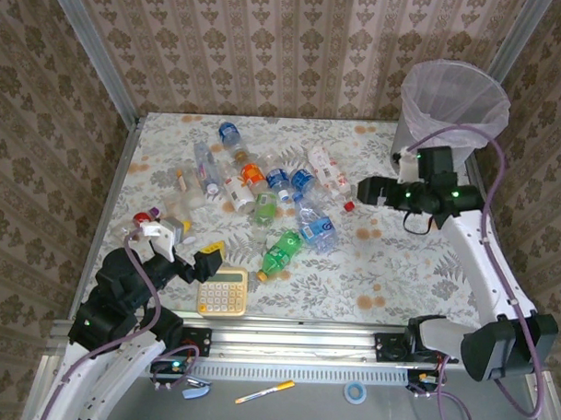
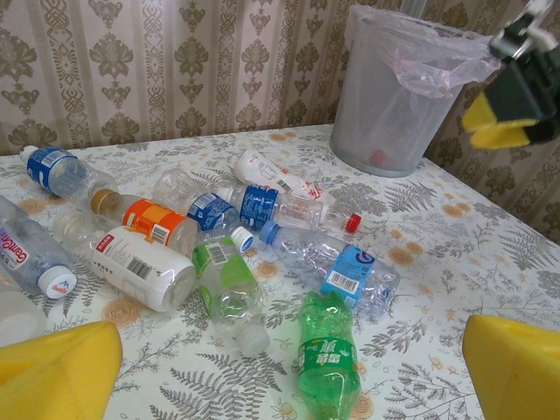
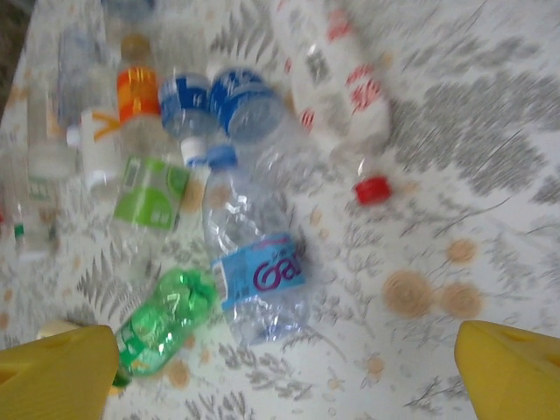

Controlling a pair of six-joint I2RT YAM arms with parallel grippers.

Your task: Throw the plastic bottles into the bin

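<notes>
The robot's right gripper has its open fingers lined up across the crushed clear bottle's width (image 3: 249,229), so it should keep lowering them until they straddle the bottle's blue label (image 1: 318,228), then close.
Several plastic bottles lie scattered over the middle of the table, among them a green one (image 1: 281,251) (image 2: 327,359) (image 3: 163,322) and a crushed clear one with a blue label (image 1: 315,228) (image 2: 337,262) (image 3: 255,271). The bin (image 1: 453,110) (image 2: 394,96), grey with a pale bag liner, stands at the far right corner. My left gripper (image 1: 196,242) (image 2: 289,372) hangs open at the near left, facing the green bottle and holding nothing. Between the bin and the pile, my right gripper (image 1: 362,192) (image 3: 284,372) is open above the table, just right of the blue-label bottle.
A yellow calculator (image 1: 223,291) lies near the front edge beside the left gripper. A bottle with a red cap (image 1: 349,206) (image 2: 353,222) (image 3: 372,189) lies at the right of the pile. Patterned walls close in the table. A pen (image 1: 265,392) and a tape roll (image 1: 354,391) lie below the front rail.
</notes>
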